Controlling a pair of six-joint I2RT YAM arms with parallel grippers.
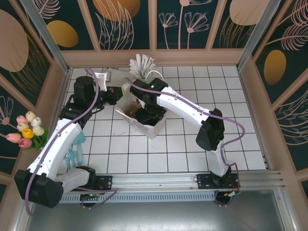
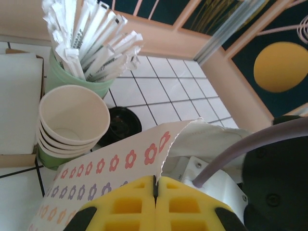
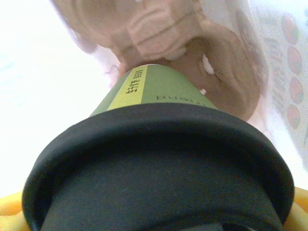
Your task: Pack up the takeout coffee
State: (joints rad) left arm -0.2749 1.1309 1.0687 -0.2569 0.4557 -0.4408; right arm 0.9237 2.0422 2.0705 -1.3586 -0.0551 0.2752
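Note:
The takeout coffee's base sticks out over the edge of the carrier's pocket. Next, my right gripper backs up and gets the cup centered over the pocket before lowering it.
The takeout coffee, a dark green cup with a black lid, hangs top-toward-camera inside the white paper bag. My right gripper is shut on it, with yellow fingertips showing at both lower corners. Below the cup lies the brown pulp carrier at the bag's bottom. From above, the right gripper reaches down into the bag's mouth. My left gripper is shut on the bag's flower-printed rim, pinching it between its yellow pads at the bag's left side.
A mint holder of white-wrapped straws stands behind the bag. Beside it are a stack of cream-lined cups and a loose black lid. Tulips lie at the left wall. A teal object sits under the left arm.

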